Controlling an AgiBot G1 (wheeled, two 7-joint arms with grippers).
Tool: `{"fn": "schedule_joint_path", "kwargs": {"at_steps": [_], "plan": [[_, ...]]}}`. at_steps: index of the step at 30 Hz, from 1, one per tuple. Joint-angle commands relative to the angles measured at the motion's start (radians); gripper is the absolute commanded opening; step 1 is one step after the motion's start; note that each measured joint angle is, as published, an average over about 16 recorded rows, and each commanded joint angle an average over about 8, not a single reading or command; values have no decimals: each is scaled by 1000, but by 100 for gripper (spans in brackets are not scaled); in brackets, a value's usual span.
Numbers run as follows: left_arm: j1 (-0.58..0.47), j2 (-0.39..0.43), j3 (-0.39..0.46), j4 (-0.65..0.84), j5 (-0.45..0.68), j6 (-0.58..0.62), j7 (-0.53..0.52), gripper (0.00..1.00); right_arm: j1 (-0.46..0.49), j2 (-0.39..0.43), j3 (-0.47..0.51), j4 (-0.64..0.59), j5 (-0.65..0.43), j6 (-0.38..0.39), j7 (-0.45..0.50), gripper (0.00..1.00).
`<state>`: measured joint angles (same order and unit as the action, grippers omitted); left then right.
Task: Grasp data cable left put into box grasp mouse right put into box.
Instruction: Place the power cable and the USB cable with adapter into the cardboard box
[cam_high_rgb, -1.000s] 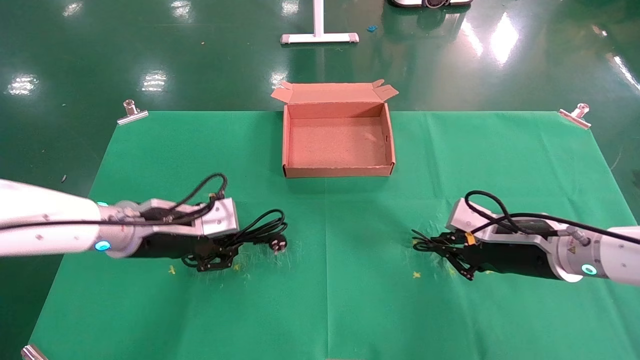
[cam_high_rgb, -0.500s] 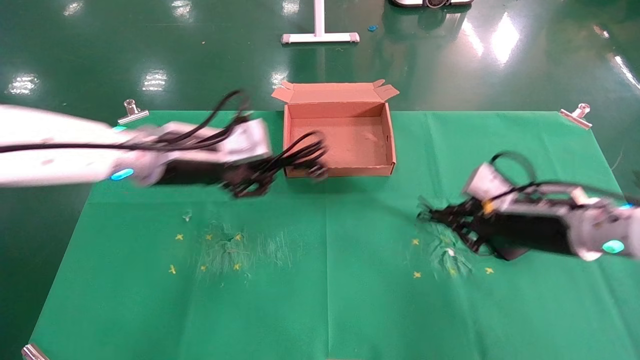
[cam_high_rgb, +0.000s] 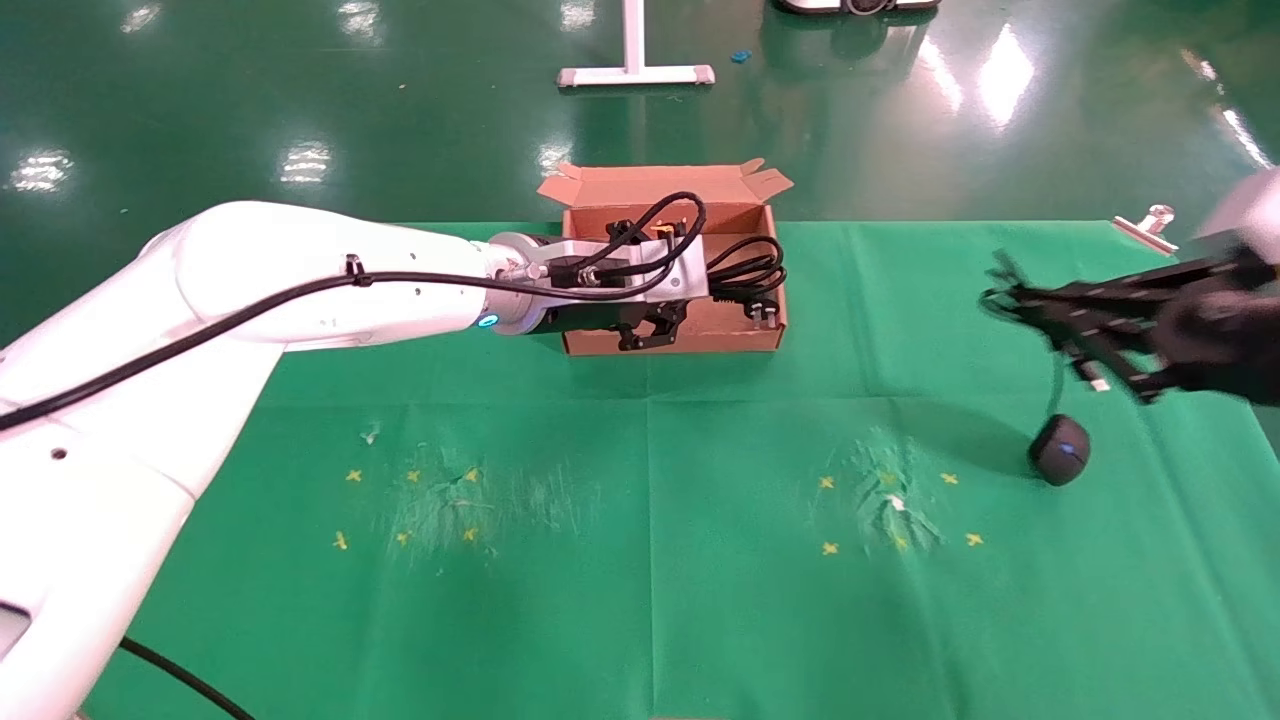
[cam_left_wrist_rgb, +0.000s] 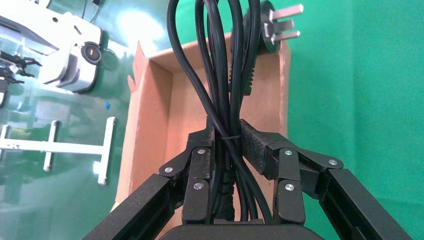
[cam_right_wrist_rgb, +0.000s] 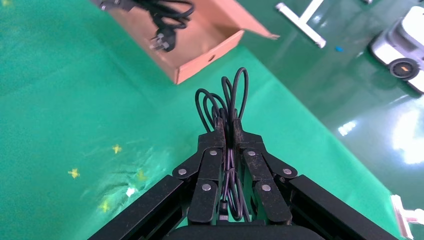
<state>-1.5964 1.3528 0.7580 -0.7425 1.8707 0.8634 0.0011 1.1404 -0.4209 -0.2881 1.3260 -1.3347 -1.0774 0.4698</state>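
Observation:
The robot's left gripper is in the way at the box with the power cable (cam_high_rgb: 746, 271), so it should put the power cable down inside (cam_high_rgb: 717, 322) and move away before the right gripper brings the mouse.
The brown cardboard box (cam_high_rgb: 600, 343) stands open at the back middle of the green cloth. My left gripper (cam_high_rgb: 668, 318) is shut on the thick black power cable (cam_high_rgb: 748, 268) and holds it over the box, with the plug (cam_high_rgb: 765, 312) near the box's right wall. The left wrist view shows the pads clamped on the cable bundle (cam_left_wrist_rgb: 227, 90) and the plug (cam_left_wrist_rgb: 270, 25) above the box (cam_left_wrist_rgb: 155, 115). My right gripper (cam_high_rgb: 1040, 305), raised at the right, is shut on the mouse's thin cord bundle (cam_right_wrist_rgb: 227, 107). The black mouse (cam_high_rgb: 1060, 450) hangs from the cord below it.
A metal clip (cam_high_rgb: 1150, 225) pins the cloth's back right corner. Yellow cross marks (cam_high_rgb: 400, 510) and scuffed patches lie on the front left and front right of the cloth. A white stand base (cam_high_rgb: 637, 75) is on the floor behind the box.
My left gripper lifted the power cable off the cloth and carried it back and right to over the box. My right gripper rose and moved right with the cord; the mouse now dangles.

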Motion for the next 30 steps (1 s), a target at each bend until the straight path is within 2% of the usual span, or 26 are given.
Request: {"fn": "schedule_joint_path", "kwargs": {"at_steps": [1, 8, 15, 18, 23, 27, 30], "plan": [[-11, 12, 25, 46, -33, -24, 36, 100, -14, 39, 30, 3, 44, 2, -5, 0], [-40, 10, 106, 99, -137, -59, 77, 100, -54, 80, 121, 0, 178, 32, -41, 0], [-87, -32, 125, 167, -208, -66, 93, 100, -25, 36, 132, 3, 189, 61, -74, 0], [-107, -92, 106, 178, -234, -50, 93, 100, 15, 6, 115, 1, 166, 60, -81, 0], [-114, -243, 73, 126, -263, -17, 53, 100, 91, -56, 70, -8, 116, 46, -80, 0], [-92, -368, 63, 21, -258, -1, -27, 100, 152, -133, 25, -23, 77, 40, -73, 0], [-65, -440, 66, -85, -236, -3, -108, 100, 210, -221, -18, -49, 39, 42, -72, 0]]}}
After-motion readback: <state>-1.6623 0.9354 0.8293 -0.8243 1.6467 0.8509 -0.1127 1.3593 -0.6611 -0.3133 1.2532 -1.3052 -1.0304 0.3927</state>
